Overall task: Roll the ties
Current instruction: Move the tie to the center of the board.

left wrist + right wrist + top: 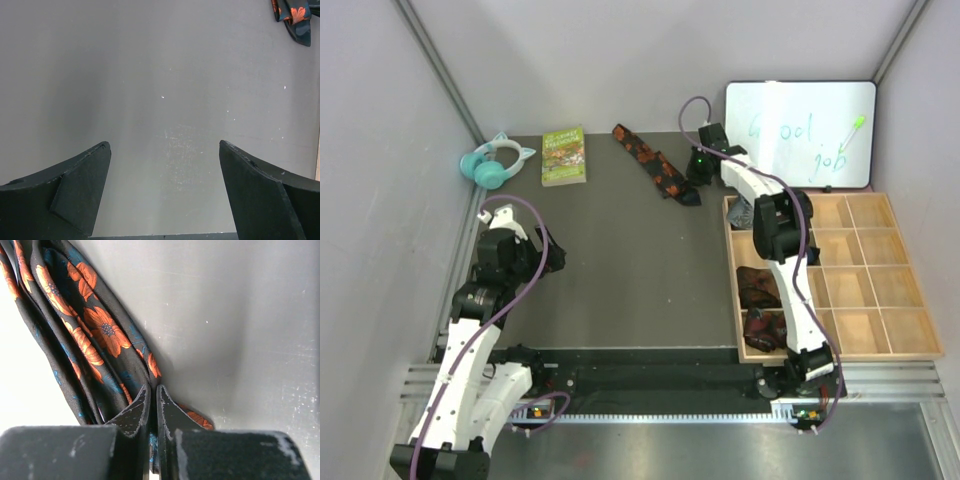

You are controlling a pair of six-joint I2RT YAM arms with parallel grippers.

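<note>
Next, I pull the tie (pixel 657 168) closer with my right gripper before my left gripper goes to its loose end (pixel 622 134), because the tie lies at the back of the mat.
A long black tie with orange flowers (pixel 655 165) lies diagonally at the back of the dark mat. My right gripper (pixel 698 182) sits at its near end. In the right wrist view the right gripper (pixel 154 387) is shut, with a fold of the tie (pixel 95 325) pinched between its fingers. My left gripper (pixel 552 262) hangs over bare mat at the left. Seen from the left wrist, the left gripper (pixel 164 144) is open and holds nothing, and the tie's end (pixel 295 12) shows at the top right. Rolled ties sit in the tray's left column: grey (pixel 742 212), dark brown (pixel 758 287), maroon (pixel 765 330).
A wooden compartment tray (pixel 865 290) stands at the right. A whiteboard (pixel 800 135) with a green marker leans at the back right. A green book (pixel 563 155) and teal cat-ear headphones (pixel 496 160) lie at the back left. White walls close in three sides.
</note>
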